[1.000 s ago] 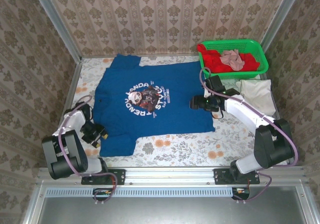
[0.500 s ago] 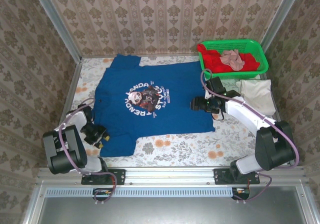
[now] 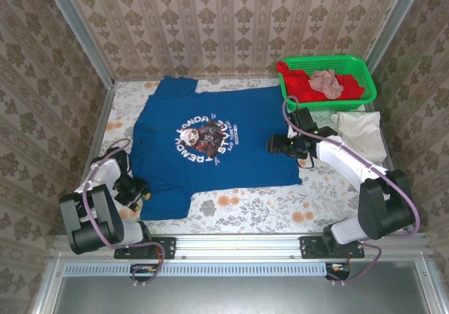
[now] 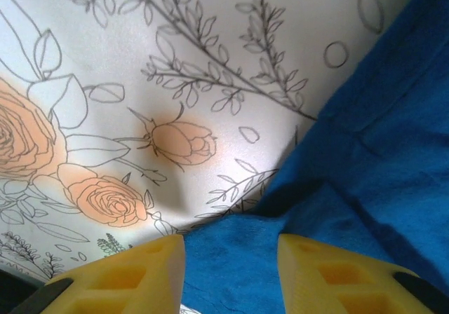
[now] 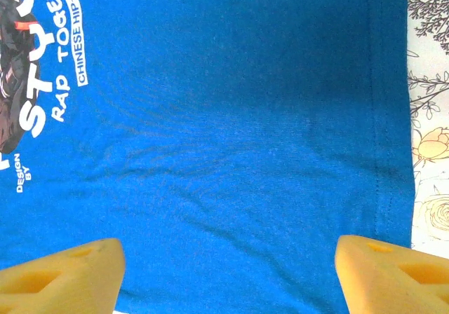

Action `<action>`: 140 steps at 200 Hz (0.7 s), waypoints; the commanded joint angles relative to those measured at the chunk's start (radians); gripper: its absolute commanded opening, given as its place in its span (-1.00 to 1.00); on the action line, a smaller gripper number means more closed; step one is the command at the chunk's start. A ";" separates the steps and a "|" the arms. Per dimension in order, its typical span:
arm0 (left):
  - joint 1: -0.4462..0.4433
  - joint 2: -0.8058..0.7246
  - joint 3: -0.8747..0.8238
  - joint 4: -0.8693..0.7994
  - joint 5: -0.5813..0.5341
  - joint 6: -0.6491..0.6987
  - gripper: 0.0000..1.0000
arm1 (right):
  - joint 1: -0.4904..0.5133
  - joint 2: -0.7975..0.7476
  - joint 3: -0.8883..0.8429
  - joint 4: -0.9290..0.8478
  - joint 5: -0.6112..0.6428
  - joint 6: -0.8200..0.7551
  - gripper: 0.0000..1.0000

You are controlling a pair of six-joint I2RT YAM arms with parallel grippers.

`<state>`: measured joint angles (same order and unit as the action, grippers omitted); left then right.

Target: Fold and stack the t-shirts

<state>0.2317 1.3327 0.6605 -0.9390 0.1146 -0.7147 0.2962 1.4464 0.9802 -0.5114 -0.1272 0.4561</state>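
Note:
My right gripper is hovering above smooth cloth inside the t-shirt's hem [image 3: 276, 164]. So it should first pinch the near hem corner [image 3: 298, 181], and then both grippers should fold the t-shirt's near side over.
The royal-blue t-shirt [image 3: 245, 161] lies spread flat, print up, across the middle of the flowered table cover. My left gripper [image 3: 135, 190] is low at its near-left sleeve. In the left wrist view the yellow fingers [image 4: 137, 275] stand partly apart, and the left gripper [image 4: 231, 247] is closing with the sleeve's blue cloth [image 4: 379, 139] lying between the jaws. My right gripper [image 3: 272, 144] hovers over the shirt's right part. It [image 5: 228, 251] is wide open above smooth blue cloth [image 5: 231, 118] near the stitched hem. The cream-white t-shirt [image 3: 361, 133] lies folded at the right.
A green lattice basket [image 3: 359, 64] at the back right holds red cloth [image 3: 298, 83] and a pinkish cloth [image 3: 327, 83]. Patterned walls close in the back and both sides. Bare flowered cover [image 3: 245, 209] runs along the near edge, below the shirt.
My left arm has shifted a little leftward while its gripper stays at the sleeve. The right arm and the shirts have hardly moved.

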 commanded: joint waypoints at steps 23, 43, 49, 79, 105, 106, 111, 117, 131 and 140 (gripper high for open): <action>0.013 0.059 -0.064 0.080 0.050 -0.038 -0.20 | -0.004 0.006 -0.014 0.032 0.014 0.044 0.59; 0.013 0.116 -0.079 0.127 0.073 -0.048 -0.31 | -0.003 0.014 -0.005 0.031 0.014 0.046 0.59; 0.013 0.122 -0.082 0.132 0.074 -0.050 -0.36 | -0.004 0.013 -0.003 0.029 0.016 0.044 0.59; 0.012 0.110 -0.097 0.138 0.068 -0.055 -0.82 | -0.003 0.003 -0.008 0.014 0.040 0.053 0.58; 0.013 0.066 -0.118 0.125 0.068 -0.066 -1.00 | -0.007 -0.037 -0.044 -0.012 0.083 0.090 0.57; 0.012 0.064 -0.119 0.125 0.068 -0.067 -1.00 | -0.007 -0.038 -0.046 -0.013 0.085 0.092 0.57; 0.011 0.052 -0.125 0.122 0.068 -0.069 -1.00 | -0.008 -0.047 -0.056 -0.018 0.096 0.103 0.56; 0.011 0.038 -0.131 0.117 0.068 -0.074 -1.00 | -0.012 -0.048 -0.066 -0.019 0.109 0.116 0.56; 0.012 -0.001 -0.138 0.095 0.068 -0.083 -1.00 | -0.019 -0.105 -0.091 -0.061 0.136 0.144 0.55; 0.010 -0.034 -0.140 0.077 0.071 -0.095 -1.00 | -0.027 -0.123 -0.107 -0.089 0.153 0.167 0.53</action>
<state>0.2493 1.3170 0.5953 -0.8909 0.1787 -0.7731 0.2859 1.3972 0.9092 -0.5156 -0.0544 0.5507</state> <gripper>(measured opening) 0.045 0.773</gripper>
